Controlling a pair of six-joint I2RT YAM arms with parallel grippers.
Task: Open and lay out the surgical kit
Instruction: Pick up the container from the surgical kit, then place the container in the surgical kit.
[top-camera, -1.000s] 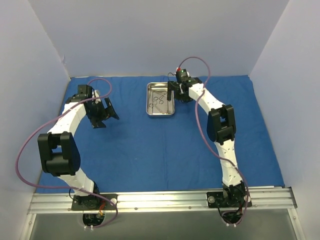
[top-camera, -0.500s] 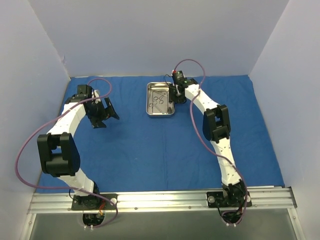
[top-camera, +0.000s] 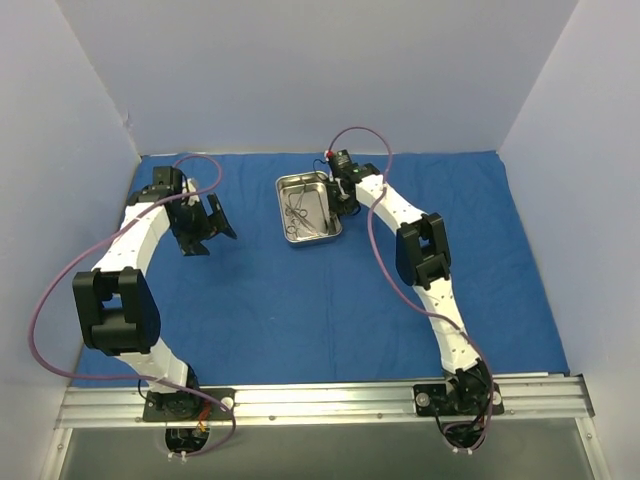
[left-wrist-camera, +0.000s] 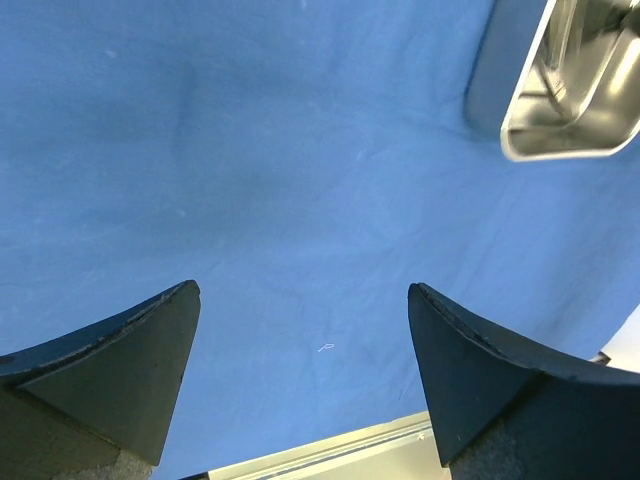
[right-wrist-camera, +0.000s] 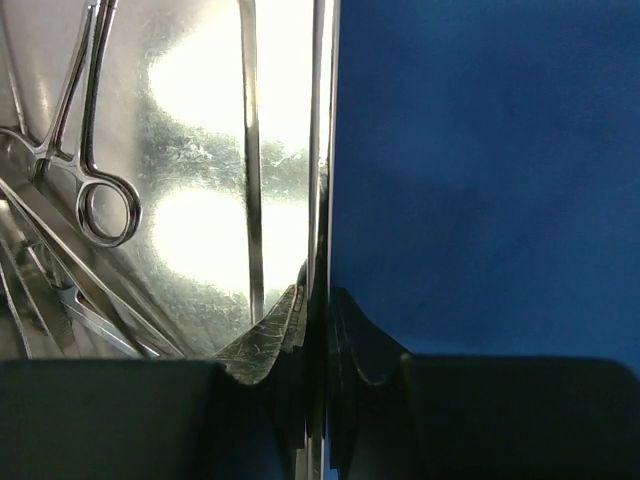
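The tray's rim (right-wrist-camera: 321, 170) is between the fingers, so my right gripper keeps pulling the steel tray over the clear cloth (top-camera: 312, 312) until the tray stands near the aluminium rail.
The blue cloth wrap (top-camera: 300, 300) lies spread flat over the table. The steel tray (top-camera: 280, 205) stands on it at the back centre, slightly turned, with thin metal instruments (top-camera: 298, 210) inside. My right gripper (top-camera: 340, 196) is shut on the tray's right wall. In the right wrist view the fingers (right-wrist-camera: 320, 290) pinch the rim (right-wrist-camera: 322, 150), one inside and one outside, and ring-handled instruments (right-wrist-camera: 95, 190) lie on the tray floor. My left gripper (top-camera: 212, 228) hangs open over bare cloth left of the tray. In its wrist view the fingers (left-wrist-camera: 302, 288) hold nothing, and a tray corner (left-wrist-camera: 560, 110) shows at top right.
An aluminium rail (top-camera: 320, 398) runs along the near edge with both arm bases on it. Pale walls close in the back and both sides. Purple cables (top-camera: 45, 290) loop off each arm.
The right gripper closed on the tray's right wall and dragged the tray left, turning it a little. The left arm barely moved.
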